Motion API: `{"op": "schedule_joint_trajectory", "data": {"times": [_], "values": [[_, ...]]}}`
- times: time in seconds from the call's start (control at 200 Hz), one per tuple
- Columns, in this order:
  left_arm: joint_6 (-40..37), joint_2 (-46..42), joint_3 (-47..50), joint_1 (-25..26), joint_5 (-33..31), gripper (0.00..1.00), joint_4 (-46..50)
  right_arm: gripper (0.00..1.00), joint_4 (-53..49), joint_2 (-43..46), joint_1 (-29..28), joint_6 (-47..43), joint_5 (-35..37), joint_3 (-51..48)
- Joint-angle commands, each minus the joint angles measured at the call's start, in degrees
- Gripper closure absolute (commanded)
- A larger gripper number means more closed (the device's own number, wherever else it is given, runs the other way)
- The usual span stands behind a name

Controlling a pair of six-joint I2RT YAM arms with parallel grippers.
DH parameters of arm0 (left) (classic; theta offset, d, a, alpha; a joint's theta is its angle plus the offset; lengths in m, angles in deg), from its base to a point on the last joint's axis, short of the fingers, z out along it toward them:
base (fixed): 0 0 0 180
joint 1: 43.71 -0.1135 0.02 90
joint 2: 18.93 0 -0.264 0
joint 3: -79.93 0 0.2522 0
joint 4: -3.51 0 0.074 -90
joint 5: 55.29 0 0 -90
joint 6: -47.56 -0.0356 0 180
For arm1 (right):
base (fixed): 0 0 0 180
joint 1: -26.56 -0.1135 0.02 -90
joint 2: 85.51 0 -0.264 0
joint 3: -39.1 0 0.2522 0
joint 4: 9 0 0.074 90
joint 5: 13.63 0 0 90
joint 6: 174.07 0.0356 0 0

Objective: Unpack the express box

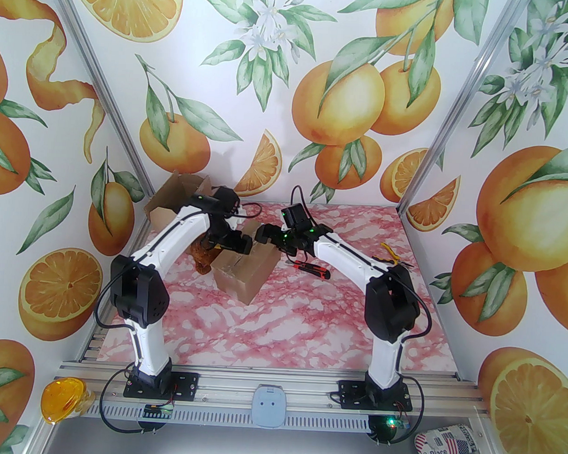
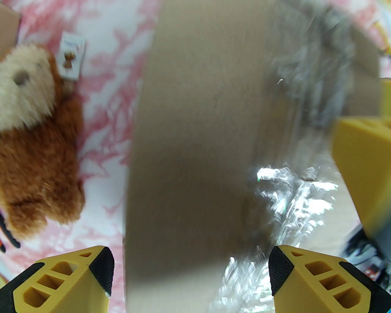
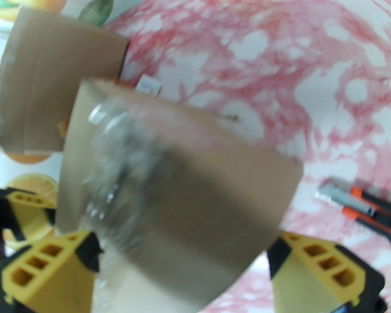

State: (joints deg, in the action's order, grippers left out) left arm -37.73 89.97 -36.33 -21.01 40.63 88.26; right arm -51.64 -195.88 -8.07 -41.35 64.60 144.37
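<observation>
The box's flap by the plush toy is closed along the taped seam, so the robot's left gripper needs to pinch and raise the flap's edge before the right gripper reaches in.
The express box (image 1: pixel 242 273) is a shut brown carton with clear tape along its top seam, sitting mid-table. Both grippers hover just above its far end. My left gripper (image 1: pixel 238 243) is open, its yellow fingertips standing apart over the box top (image 2: pixel 195 146) and the shiny tape (image 2: pixel 290 195). My right gripper (image 1: pixel 266 234) is open too and faces the left one, with the taped carton (image 3: pixel 183 189) below and between its fingers. Each wrist view catches a yellow finger of the other gripper at its edge.
A brown plush toy (image 2: pixel 33 146) with a white tag (image 2: pixel 71 56) lies left of the box. A second carton (image 1: pixel 177 198) stands open at the back left corner. An orange-black utility knife (image 1: pixel 310 269) and yellow pliers (image 1: pixel 388 254) lie to the right.
</observation>
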Motion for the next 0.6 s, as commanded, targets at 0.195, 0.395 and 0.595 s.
{"op": "schedule_joint_trajectory", "data": {"times": [0.195, 0.395, 0.595], "values": [[-3.2, 0.4, -1.1, 3.9, -15.2, 0.08, 3.7, 0.23, -3.2, -1.6, -2.3, -2.1, 6.6, 1.7], [-2.8, 1.4, 0.0, 6.4, -19.3, 0.06, 5.6, 0.29, -4.3, -2.8, -2.8, -3.3, 7.7, 3.2], [-2.3, 5.2, -2.5, 6.6, -28.4, 0.14, 9.7, 0.33, -6.2, -3.4, -3.6, -6.3, 9.8, 4.7]]}}
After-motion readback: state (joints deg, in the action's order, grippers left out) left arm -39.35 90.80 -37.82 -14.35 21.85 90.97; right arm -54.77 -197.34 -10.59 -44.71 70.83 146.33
